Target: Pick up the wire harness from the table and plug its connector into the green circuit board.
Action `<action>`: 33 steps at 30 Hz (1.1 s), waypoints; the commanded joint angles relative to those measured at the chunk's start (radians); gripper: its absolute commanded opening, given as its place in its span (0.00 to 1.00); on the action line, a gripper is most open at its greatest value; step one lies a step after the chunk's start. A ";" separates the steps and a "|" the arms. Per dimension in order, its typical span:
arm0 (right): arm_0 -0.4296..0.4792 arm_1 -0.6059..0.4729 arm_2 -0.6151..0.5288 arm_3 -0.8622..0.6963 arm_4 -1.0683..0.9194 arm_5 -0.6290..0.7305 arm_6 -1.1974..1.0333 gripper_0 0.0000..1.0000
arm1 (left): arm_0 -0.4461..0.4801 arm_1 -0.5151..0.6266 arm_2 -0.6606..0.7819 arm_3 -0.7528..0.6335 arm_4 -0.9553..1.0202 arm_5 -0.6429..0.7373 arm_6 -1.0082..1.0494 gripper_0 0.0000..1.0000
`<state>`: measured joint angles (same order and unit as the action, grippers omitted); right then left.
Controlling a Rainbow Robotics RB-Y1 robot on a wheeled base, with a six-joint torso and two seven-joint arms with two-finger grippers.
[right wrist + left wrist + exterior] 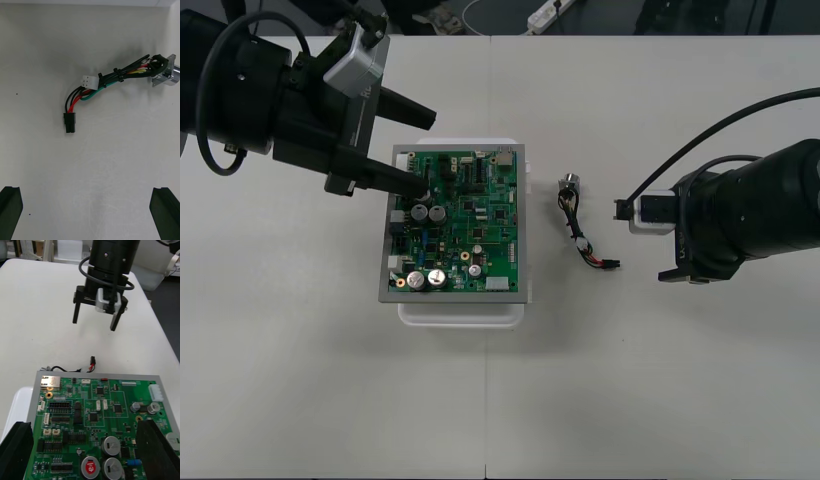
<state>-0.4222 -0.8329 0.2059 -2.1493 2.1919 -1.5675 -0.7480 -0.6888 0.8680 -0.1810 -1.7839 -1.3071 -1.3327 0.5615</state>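
A curved bundle of wires [571, 214] connects the black plug to the metal socket [569, 182], so the socket will come along and droop down when I lift the plug.
The wire harness [582, 228] lies on the table just right of the green circuit board [460, 225]. Its metal socket [569, 185] is at the far end and its black plug [610, 264] at the near end. My right gripper [645, 243] hovers open just right of the harness. From the right wrist, the plug [69, 122], a small white connector [90, 81] and the socket [167, 71] lie ahead of the wide-apart fingers [9, 210]. My left gripper [420, 150] is open over the board's left edge. From the left wrist, the harness [80, 368] lies beyond the board [97, 416], with the right gripper [95, 320] above it.
The board rests on a white base [462, 312] in the middle of the table. Tall round capacitors [430, 213] stand on the board near my left fingers. Bare table surrounds the harness on its near and far sides.
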 commanded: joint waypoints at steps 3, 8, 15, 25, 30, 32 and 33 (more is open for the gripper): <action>-0.046 0.009 0.081 -0.032 0.061 -0.003 -0.070 0.99 | -0.051 0.008 -0.008 -0.043 -0.043 0.098 0.081 0.80; -0.046 0.057 0.089 -0.020 0.109 -0.003 -0.082 0.99 | -0.066 -0.018 -0.006 -0.048 -0.052 0.102 0.092 0.80; -0.047 0.083 0.106 -0.004 0.127 -0.003 -0.096 0.99 | -0.081 -0.046 -0.009 -0.048 -0.057 0.109 0.098 0.80; -0.047 0.097 0.179 0.022 0.224 -0.003 -0.116 0.99 | -0.100 -0.060 -0.046 -0.048 -0.083 0.116 0.100 0.80; -0.050 0.109 0.181 0.054 0.223 -0.003 -0.122 1.00 | -0.100 -0.070 -0.058 -0.048 -0.083 0.116 0.100 0.80; -0.050 0.112 0.182 0.055 0.229 -0.003 -0.125 0.99 | -0.100 -0.070 -0.060 -0.048 -0.083 0.116 0.097 0.80; -0.050 0.115 0.184 0.060 0.232 -0.003 -0.126 0.99 | -0.100 -0.070 -0.061 -0.048 -0.083 0.116 0.095 0.80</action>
<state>-0.4380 -0.7364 0.3778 -2.0873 2.4093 -1.5675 -0.8142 -0.7400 0.8149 -0.2292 -1.8025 -1.3855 -1.2679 0.6041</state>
